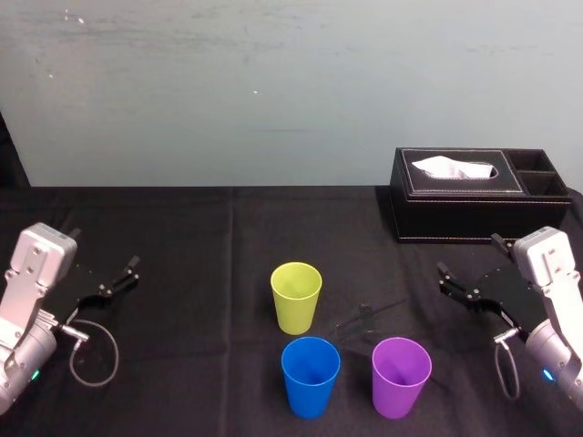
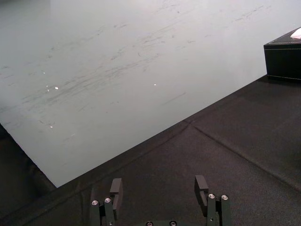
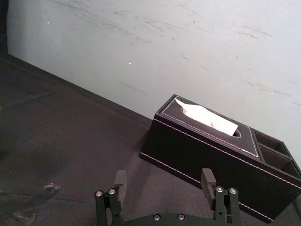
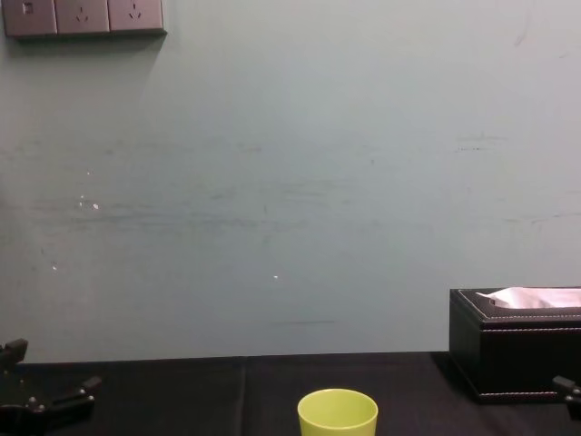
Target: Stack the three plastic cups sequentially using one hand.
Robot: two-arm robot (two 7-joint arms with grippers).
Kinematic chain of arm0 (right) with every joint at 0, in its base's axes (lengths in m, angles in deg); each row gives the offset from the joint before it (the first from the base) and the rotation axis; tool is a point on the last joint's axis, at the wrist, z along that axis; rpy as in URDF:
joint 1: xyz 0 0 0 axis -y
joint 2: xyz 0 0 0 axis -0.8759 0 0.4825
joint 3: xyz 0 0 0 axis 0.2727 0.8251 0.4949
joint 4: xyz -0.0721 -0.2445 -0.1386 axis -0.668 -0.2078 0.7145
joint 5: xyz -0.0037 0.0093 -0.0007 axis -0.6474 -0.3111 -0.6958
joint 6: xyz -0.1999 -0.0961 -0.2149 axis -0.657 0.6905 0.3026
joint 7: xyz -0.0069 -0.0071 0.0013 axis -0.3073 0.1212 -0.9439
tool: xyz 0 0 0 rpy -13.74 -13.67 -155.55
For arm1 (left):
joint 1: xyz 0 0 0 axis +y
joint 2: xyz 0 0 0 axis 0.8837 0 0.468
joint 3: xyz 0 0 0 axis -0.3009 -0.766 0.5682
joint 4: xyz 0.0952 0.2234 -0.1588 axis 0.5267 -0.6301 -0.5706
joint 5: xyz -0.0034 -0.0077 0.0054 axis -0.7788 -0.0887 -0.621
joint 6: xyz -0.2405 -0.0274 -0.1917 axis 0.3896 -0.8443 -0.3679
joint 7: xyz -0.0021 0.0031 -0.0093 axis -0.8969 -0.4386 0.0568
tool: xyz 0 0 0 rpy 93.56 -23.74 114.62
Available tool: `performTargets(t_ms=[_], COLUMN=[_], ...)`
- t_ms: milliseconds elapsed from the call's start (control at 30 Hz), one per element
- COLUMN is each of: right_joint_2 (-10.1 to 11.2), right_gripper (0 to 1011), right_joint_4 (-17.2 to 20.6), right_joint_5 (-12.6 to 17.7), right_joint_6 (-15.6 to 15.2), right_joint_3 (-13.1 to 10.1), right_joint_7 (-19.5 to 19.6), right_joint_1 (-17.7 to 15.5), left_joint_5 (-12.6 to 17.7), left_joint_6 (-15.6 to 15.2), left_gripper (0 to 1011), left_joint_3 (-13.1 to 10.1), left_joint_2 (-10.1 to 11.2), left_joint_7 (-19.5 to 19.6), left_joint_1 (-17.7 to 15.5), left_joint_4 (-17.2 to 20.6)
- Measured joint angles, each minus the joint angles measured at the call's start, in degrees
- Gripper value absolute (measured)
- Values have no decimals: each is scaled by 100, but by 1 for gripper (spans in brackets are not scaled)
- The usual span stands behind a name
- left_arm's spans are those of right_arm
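The yellow-green cup [image 4: 338, 411] opens upward, narrowing downward; the lowered purple cup will sink nearly rim-deep.
Three cups stand upright and apart on the black tablecloth [image 1: 182, 228]: a yellow-green cup [image 1: 296, 297] [image 4: 338, 414] in the middle, a blue cup [image 1: 310, 376] in front of it, and a purple cup [image 1: 401, 376] to the blue one's right. My right gripper [image 1: 470, 256] [image 3: 164, 177] hovers open and empty to the right of the cups, level with the yellow-green one. On the far left my left gripper [image 1: 105, 251] [image 2: 159, 185] rests open and empty, well away from the cups.
A black tissue box [image 1: 474, 196] [image 3: 211, 150] [image 4: 517, 350] with a white tissue and side compartments stands at the back right, just beyond my right gripper. A pale wall [image 1: 273, 82] rises behind the table's far edge.
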Motion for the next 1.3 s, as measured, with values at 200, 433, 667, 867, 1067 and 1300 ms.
performTargets(t_ms=[200,433,667,867,1067,1300], right_joint_2=[0,0,0,0,0,0], right_gripper=[1003,1003,1003,1003,1003,1003], right_joint_4=[0,0,0,0,0,0], right_joint_5=[0,0,0,0,0,0], right_joint_6=[0,0,0,0,0,0], right_joint_3=[0,0,0,0,0,0], right_joint_7=[0,0,0,0,0,0], right_joint_1=[0,0,0,0,0,0], left_joint_5=[0,0,0,0,0,0], left_joint_6=[0,0,0,0,0,0], left_gripper=[1000,1000,1000,1000,1000,1000], left_joint_3=[0,-1,0,0,0,0], left_joint_2=[0,0,0,0,0,0], left_joint_7=[0,0,0,0,0,0], left_joint_1=[0,0,0,0,0,0], left_joint_4=[0,0,0,0,0,0])
